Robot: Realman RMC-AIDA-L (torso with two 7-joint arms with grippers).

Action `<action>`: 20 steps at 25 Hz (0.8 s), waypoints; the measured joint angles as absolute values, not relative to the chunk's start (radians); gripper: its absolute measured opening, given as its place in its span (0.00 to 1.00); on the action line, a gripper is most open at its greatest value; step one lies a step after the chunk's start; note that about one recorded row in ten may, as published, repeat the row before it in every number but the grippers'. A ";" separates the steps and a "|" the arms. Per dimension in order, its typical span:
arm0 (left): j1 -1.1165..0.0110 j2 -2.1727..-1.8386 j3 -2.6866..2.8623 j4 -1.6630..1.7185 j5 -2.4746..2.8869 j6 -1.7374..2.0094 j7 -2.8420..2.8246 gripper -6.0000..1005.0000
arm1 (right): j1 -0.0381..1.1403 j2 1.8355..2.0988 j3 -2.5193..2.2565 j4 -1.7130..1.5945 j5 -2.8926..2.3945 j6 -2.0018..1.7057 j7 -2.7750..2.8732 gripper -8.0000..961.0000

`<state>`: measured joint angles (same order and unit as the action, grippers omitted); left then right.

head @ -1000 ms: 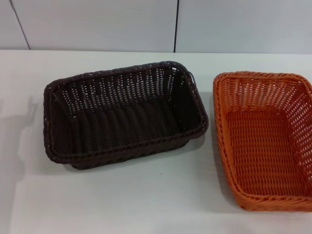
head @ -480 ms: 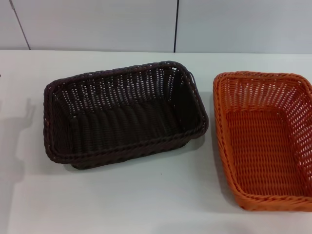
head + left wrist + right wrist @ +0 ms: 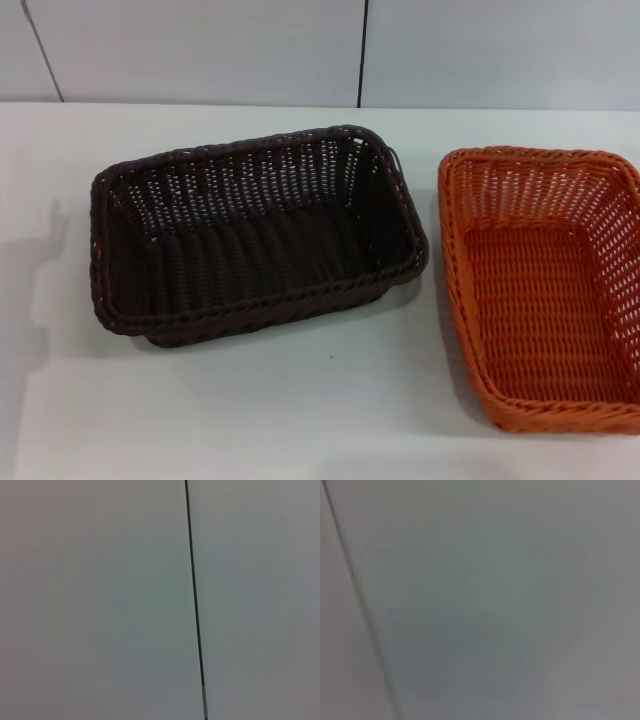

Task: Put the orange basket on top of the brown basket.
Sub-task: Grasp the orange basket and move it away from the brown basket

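My right gripper should go on, because the orange basket's near rim faces open table (image 3: 520,452), clear of the brown basket. It should move on to that rim (image 3: 550,414) and close there.
The brown basket (image 3: 250,235) sits on the white table (image 3: 320,400), left of centre, turned a little askew, and is empty. The orange basket (image 3: 545,285) sits on the table to its right, with a gap between them, and is cut off by the head view's right edge. It is empty too. Neither gripper shows in the head view. Both wrist views show only plain pale wall panels with a dark seam.
A pale panelled wall (image 3: 200,50) runs behind the table's far edge. A faint shadow (image 3: 40,260) lies on the table at the left.
The faint shadow at the table's left has shifted slightly. Both baskets have stayed where they were.
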<state>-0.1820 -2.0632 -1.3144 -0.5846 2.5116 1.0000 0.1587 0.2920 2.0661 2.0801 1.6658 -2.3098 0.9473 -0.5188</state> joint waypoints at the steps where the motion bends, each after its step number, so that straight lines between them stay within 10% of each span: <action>1: -0.182 -2.063 -1.314 -0.585 2.512 1.000 0.159 0.78 | 0.331 2.051 2.102 1.726 -2.387 1.119 -0.483 0.75; 20: -0.220 -2.066 -1.375 -0.510 2.511 0.993 0.161 0.78 | 0.494 1.992 1.788 1.767 -2.410 1.810 -0.451 0.75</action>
